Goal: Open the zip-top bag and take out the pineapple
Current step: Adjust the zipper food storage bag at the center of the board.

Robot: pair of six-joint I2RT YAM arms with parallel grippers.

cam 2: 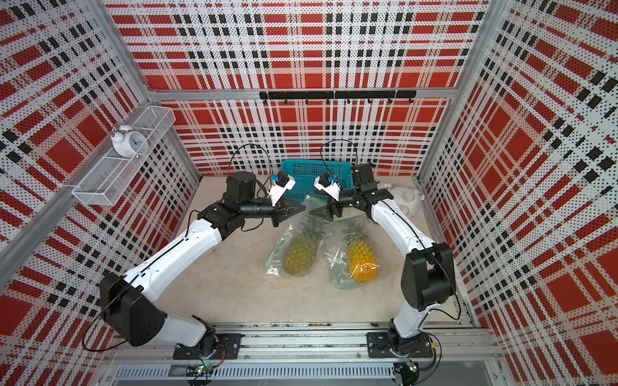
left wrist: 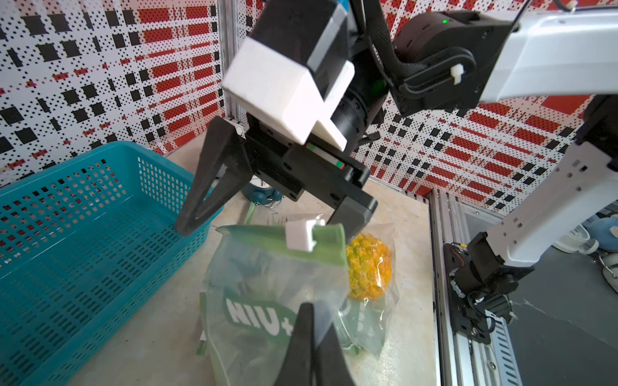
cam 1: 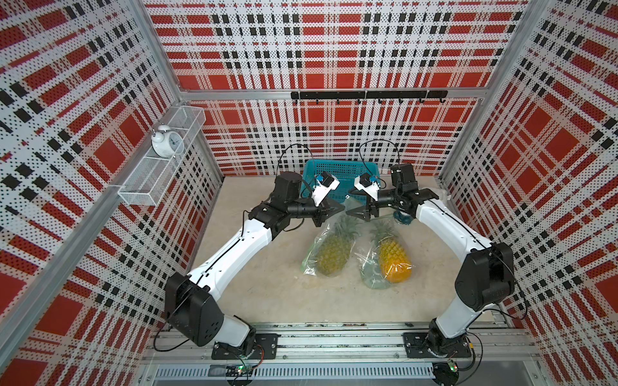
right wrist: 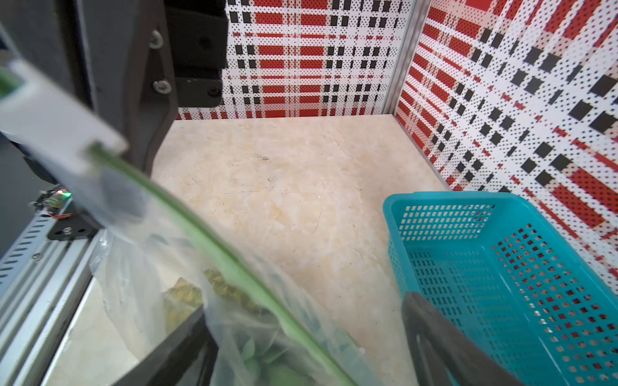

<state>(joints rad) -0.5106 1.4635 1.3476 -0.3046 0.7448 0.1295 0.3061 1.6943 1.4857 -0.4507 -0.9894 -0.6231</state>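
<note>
I should move my right gripper toward my left gripper until its fingers can pinch the white slider (left wrist: 300, 235), because the slider is outside those open fingers.
A clear zip-top bag (cam 1: 322, 240) (left wrist: 267, 284) with a green zip strip and a white slider (left wrist: 301, 235) holds a greenish pineapple (cam 1: 334, 257) (cam 2: 299, 254). Its top end is lifted off the table. My left gripper (cam 1: 342, 209) (cam 2: 303, 209) (left wrist: 312, 305) is shut on the bag's film just under the zip. My right gripper (cam 1: 349, 210) (cam 2: 311, 211) (right wrist: 306, 304) faces it, open, with its fingers on either side of the bag's top and the zip strip (right wrist: 217, 247) between them. The slider sits near one of the right gripper's fingers.
A second clear bag (cam 1: 371, 267) with an orange-yellow pineapple (cam 1: 394, 260) (left wrist: 368, 267) lies to the right. A teal basket (cam 1: 334, 167) (left wrist: 83, 217) (right wrist: 501, 250) stands behind the grippers at the back wall. A small teal clock (left wrist: 261, 194) sits under the right arm. A wire shelf with a white clock (cam 1: 166, 142) hangs on the left wall.
</note>
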